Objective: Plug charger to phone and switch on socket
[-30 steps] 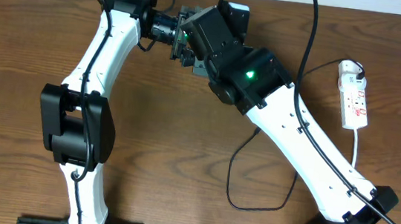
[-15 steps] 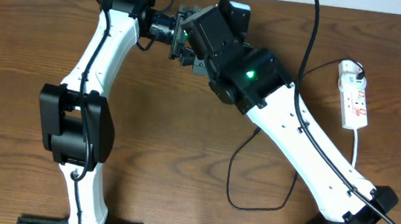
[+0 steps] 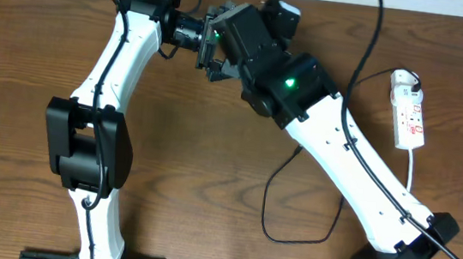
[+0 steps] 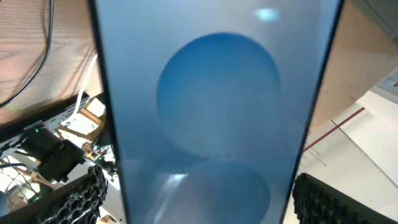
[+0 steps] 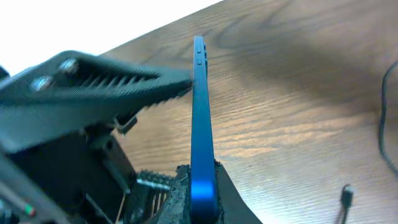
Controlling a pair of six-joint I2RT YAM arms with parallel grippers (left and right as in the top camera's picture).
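Note:
The phone's wide screen (image 4: 217, 99) reaches across my left gripper's fingers, so my right gripper should rotate the phone until its thin edge (image 4: 106, 99) faces my left gripper for a new grip.
The phone (image 4: 214, 112) fills the left wrist view with its light blue screen. My left gripper (image 4: 199, 190) is open, its black fingers (image 4: 81, 199) standing on either side of the phone's long edges, with a gap showing on the left. In the right wrist view the phone (image 5: 200, 124) appears edge-on and upright above the table, and my right gripper (image 5: 204, 190) is shut on its lower end. The charger's black cable (image 3: 268, 211) loops on the table under the right arm, and its plug tip (image 5: 347, 196) lies loose. The socket (image 3: 411, 118) lies at the right.
Both arms meet at the table's far middle (image 3: 214, 50), where they hide the phone from overhead. A white adapter (image 3: 404, 79) sits at the socket's far end, and the thick white cord (image 3: 414, 175) runs toward me. Black arm cables (image 3: 363, 40) hang at the back.
My left jaws have widened off the phone's edges. My right jaws have closed on the phone, and the right wrist has shifted slightly toward the back right.

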